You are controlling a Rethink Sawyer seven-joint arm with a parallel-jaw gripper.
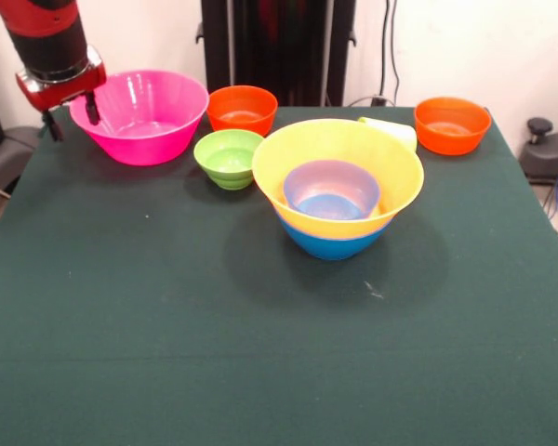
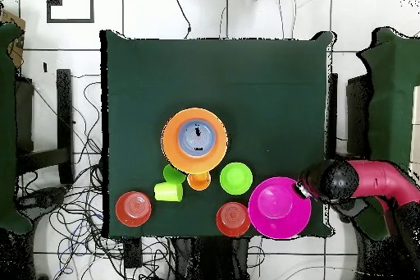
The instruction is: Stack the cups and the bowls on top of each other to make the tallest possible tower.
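I expect the large pink bowl [image 1: 141, 121] to stop partway into the yellow-orange bowl when I lower it, because the small blue bowl [image 1: 332, 190] fills the yellow-orange bowl's middle.
The tower is a large yellow-orange bowl [image 1: 353, 153] nested in a blue bowl [image 1: 333, 243], with a small blue bowl [image 1: 331, 190] inside; it also shows in the overhead view [image 2: 194, 139]. The large pink bowl [image 1: 141, 116] stands apart at the back left, beside small orange [image 1: 242, 109] and green [image 1: 228, 156] bowls. Another orange bowl [image 1: 451, 124] is at the back right. A lime-yellow cup [image 2: 168, 191], a green cup [image 2: 173, 174] and an orange cup [image 2: 198, 181] sit beside the tower. My gripper [image 1: 72, 118] is open and empty, at the pink bowl's left rim, with one finger on each side.
The table's edge [image 1: 37, 158] runs close under the gripper. In the front view only the lime-yellow cup [image 1: 391, 130] peeks out behind the tower; the other two cups are hidden. Cables lie on the floor [image 2: 74, 170] beyond the table.
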